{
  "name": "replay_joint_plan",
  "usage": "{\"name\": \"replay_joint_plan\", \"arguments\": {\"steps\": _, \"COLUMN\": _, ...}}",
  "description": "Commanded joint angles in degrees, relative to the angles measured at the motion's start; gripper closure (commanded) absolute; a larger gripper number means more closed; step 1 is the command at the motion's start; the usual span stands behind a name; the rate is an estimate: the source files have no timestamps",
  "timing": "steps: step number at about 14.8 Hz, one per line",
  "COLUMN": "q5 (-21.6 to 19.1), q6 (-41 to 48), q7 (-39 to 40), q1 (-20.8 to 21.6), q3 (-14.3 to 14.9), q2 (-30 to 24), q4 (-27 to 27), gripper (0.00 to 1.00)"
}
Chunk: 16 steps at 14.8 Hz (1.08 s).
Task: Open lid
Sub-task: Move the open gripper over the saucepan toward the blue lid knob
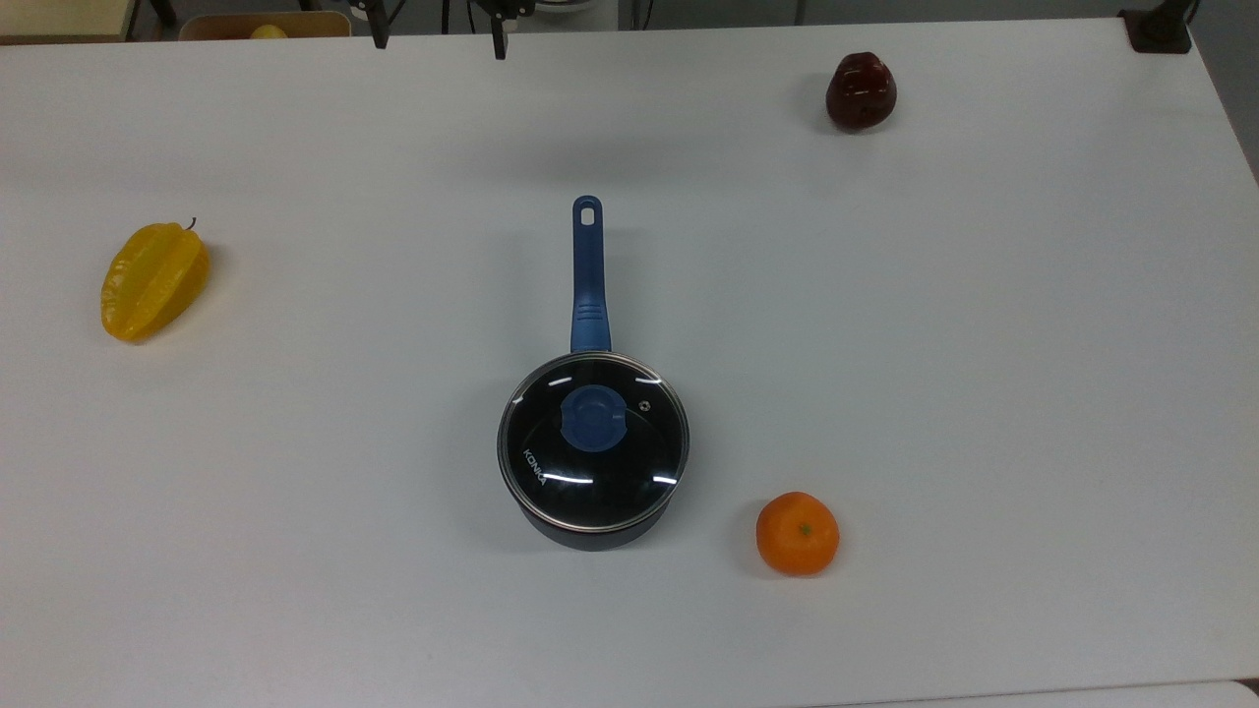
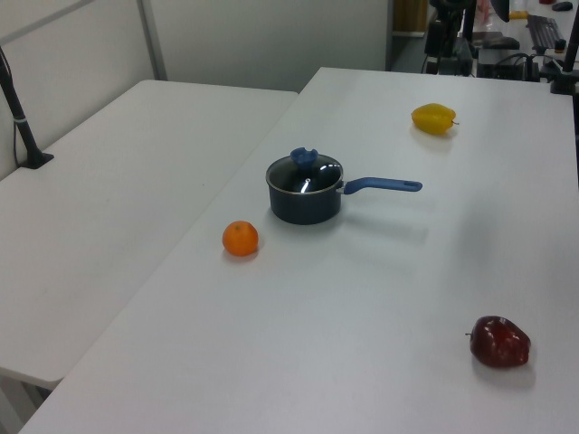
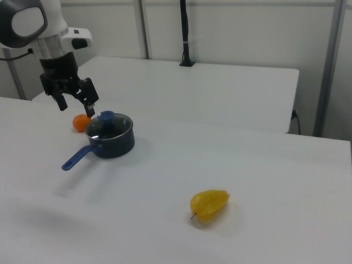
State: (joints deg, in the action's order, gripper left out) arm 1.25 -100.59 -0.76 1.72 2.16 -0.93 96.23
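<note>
The lid (image 2: 303, 172) has its round edge resting on the saucepan's rim (image 2: 306, 193), so it will come off in one piece and leave the saucepan behind when the robot's gripper lifts.
The round glass lid (image 1: 590, 480) with its blue knob (image 1: 593, 418) sits closed on the black saucepan (image 1: 592, 537) in the middle of the white table (image 1: 984, 344). The pan's long blue handle (image 1: 588, 285) points toward the top view's upper edge. The lid (image 2: 308, 176) also appears in the left view, and in the right view the lid (image 3: 108, 126) rests on the saucepan (image 3: 114, 144). My gripper (image 3: 77, 109) hangs open in the air above and beyond the handle end, holding nothing. In the top view the gripper (image 1: 440, 41) has both fingertips showing at the upper edge.
A yellow starfruit (image 1: 154, 280) lies at the top view's left. An orange (image 1: 798, 532) sits close to the pan's lower right. A dark red fruit (image 1: 861, 91) stands at the upper right. A second white table (image 2: 118, 181) adjoins this one.
</note>
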Motion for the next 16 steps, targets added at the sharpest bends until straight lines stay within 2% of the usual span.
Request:
{"name": "replay_joint_plan", "arguments": {"steps": 1, "q5": -0.28, "q6": -2.24, "q7": -0.82, "q1": 0.31, "q3": 0.03, "q2": -0.13, "q4": 1.33, "gripper": 0.0}}
{"name": "replay_joint_plan", "arguments": {"steps": 4, "q5": -0.28, "q6": -3.29, "q7": -0.82, "q1": 0.74, "q3": -0.05, "q2": 0.05, "q4": 1.42, "gripper": 0.0}}
{"name": "replay_joint_plan", "arguments": {"steps": 7, "q5": -2.29, "q6": -9.96, "q7": -1.0, "q1": 1.35, "q3": -0.41, "q2": 1.71, "q4": 1.24, "gripper": 0.0}}
{"name": "replay_joint_plan", "arguments": {"steps": 8, "q5": -4.92, "q6": -14.16, "q7": -1.0, "q1": 1.7, "q3": -0.49, "q2": 2.76, "q4": 1.15, "gripper": 0.0}}
{"name": "replay_joint_plan", "arguments": {"steps": 9, "q5": -5.9, "q6": -17.07, "q7": -1.0, "q1": 1.97, "q3": -0.58, "q2": 3.38, "q4": 1.33, "gripper": 0.0}}
{"name": "replay_joint_plan", "arguments": {"steps": 11, "q5": -6.26, "q6": -24.28, "q7": -1.26, "q1": 3.63, "q3": -0.58, "q2": 5.4, "q4": 1.24, "gripper": 0.0}}
{"name": "replay_joint_plan", "arguments": {"steps": 13, "q5": -6.17, "q6": -32.53, "q7": -4.94, "q1": 4.95, "q3": -0.58, "q2": 8.56, "q4": 1.33, "gripper": 0.0}}
{"name": "replay_joint_plan", "arguments": {"steps": 16, "q5": -5.03, "q6": -44.31, "q7": -6.27, "q1": 6.8, "q3": -0.58, "q2": 15.14, "q4": 1.07, "gripper": 0.0}}
